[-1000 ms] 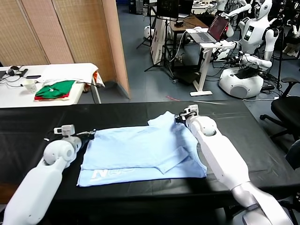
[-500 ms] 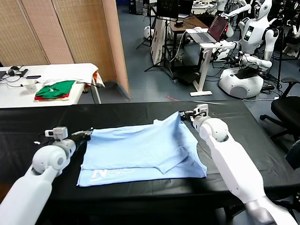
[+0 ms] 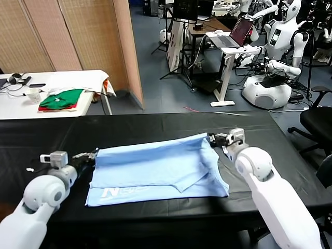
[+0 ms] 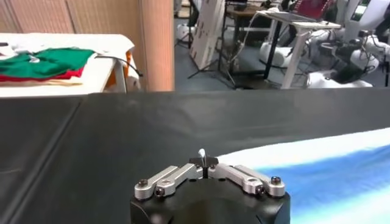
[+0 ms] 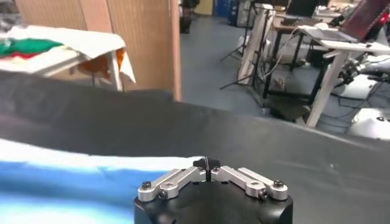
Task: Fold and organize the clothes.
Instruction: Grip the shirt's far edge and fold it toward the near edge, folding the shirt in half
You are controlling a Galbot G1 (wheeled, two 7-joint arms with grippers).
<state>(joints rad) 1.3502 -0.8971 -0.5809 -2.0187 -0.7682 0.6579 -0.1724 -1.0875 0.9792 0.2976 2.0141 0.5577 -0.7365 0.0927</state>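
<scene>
The T-shirt's far edge (image 3: 153, 143) is stretched tight from gripper to gripper, so my left gripper keeps bringing its corner of the T-shirt down toward the white lettering (image 3: 111, 192) until the fold is flat.
The pale sky-blue T-shirt (image 3: 155, 168) lies on the black table (image 3: 145, 124), with white lettering near its front left hem. Its far edge is stretched between my two grippers. My left gripper (image 3: 91, 154) is shut on the shirt's far left corner; the left wrist view shows a tip of fabric pinched in my left gripper (image 4: 202, 159) and the shirt (image 4: 317, 164) running off to one side. My right gripper (image 3: 212, 137) is shut on the far right corner; in the right wrist view my right gripper (image 5: 207, 164) is closed at the edge of the shirt (image 5: 73, 176).
A white side table (image 3: 78, 78) at the back left holds folded green and red garments (image 3: 61, 98) and a cup (image 3: 33, 95). Wooden screens stand behind it. A laptop stand, other robots and an office chair (image 3: 317, 122) are beyond the table at the right.
Both grippers have moved apart and nearer to me, left one leftward, right one rightward. The shirt's raised far edge has been drawn out straight and higher.
</scene>
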